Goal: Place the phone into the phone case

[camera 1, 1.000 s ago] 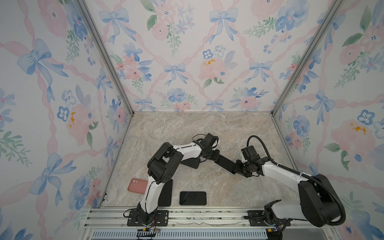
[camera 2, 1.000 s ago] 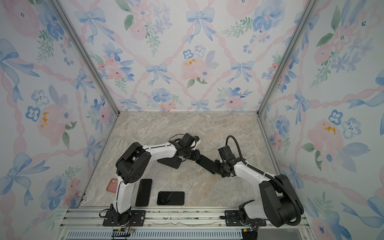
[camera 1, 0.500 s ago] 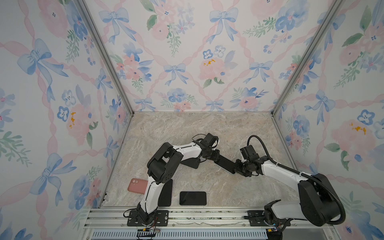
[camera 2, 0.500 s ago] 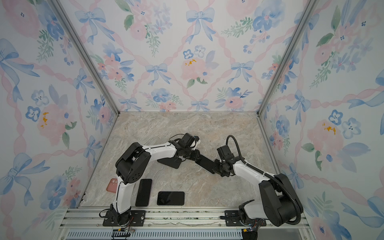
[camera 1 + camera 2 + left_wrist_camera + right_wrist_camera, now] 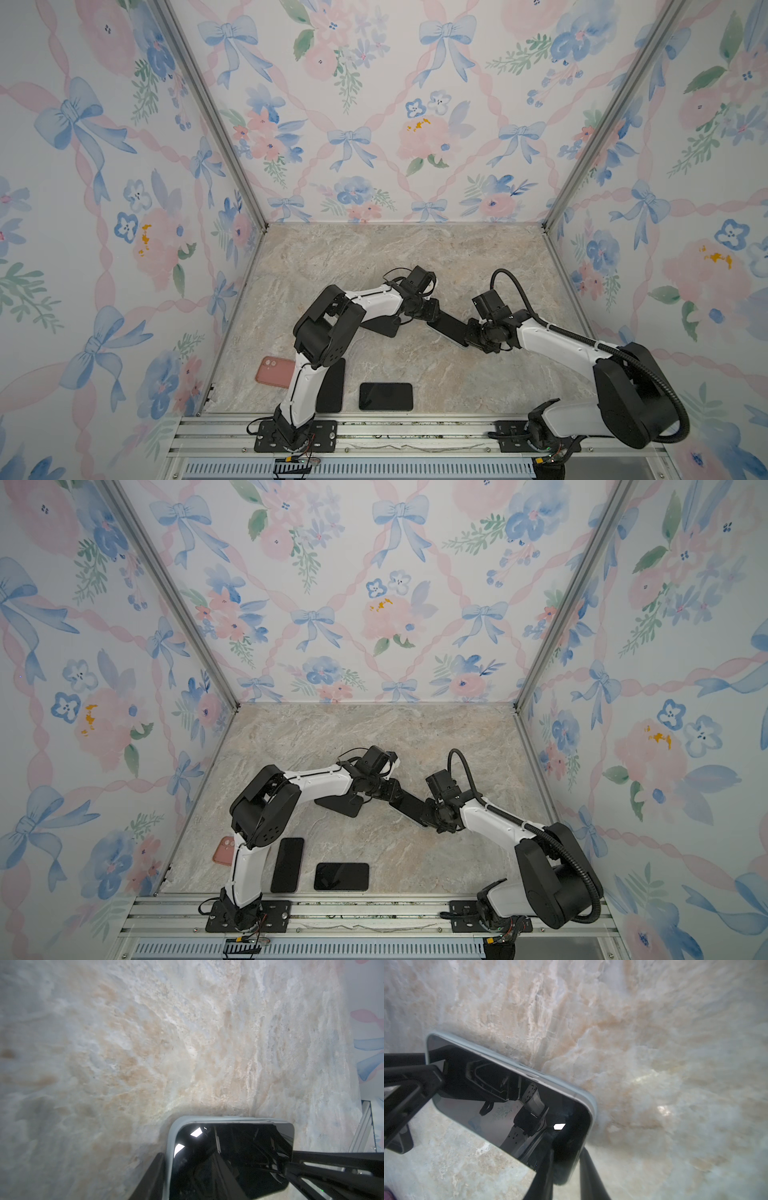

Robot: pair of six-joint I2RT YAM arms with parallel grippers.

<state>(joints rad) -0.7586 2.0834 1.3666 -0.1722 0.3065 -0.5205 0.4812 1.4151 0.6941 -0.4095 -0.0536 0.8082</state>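
Next, my right gripper opens and moves to the phone's far long edge [image 5: 560,1083], since it pinches the phone only by a corner of its short end [image 5: 566,1174].
A phone [image 5: 449,327] [image 5: 409,806] with a black screen and a pale grey rim hangs just above the marble floor, spanning the gap between my two grippers. My right gripper [image 5: 470,337] [image 5: 566,1178] is shut on one corner of it. My left gripper [image 5: 432,313] [image 5: 187,1180] stands open around the other end, one finger [image 5: 152,1178] beside the rim. A black phone case [image 5: 384,327] [image 5: 341,807] lies flat under my left forearm. A pink phone case [image 5: 275,371] [image 5: 223,851] lies near the left wall, partly hidden by my left arm.
Two more black phones lie near the front rail: one lengthwise [image 5: 287,870] beside the left arm's base, one crosswise [image 5: 385,397] in the middle. Patterned walls close in the marble floor [image 5: 395,257] on three sides.
My right gripper has closed on the phone's corner. My left gripper's jaws have widened at the other end. Both arms and the phone have barely shifted.
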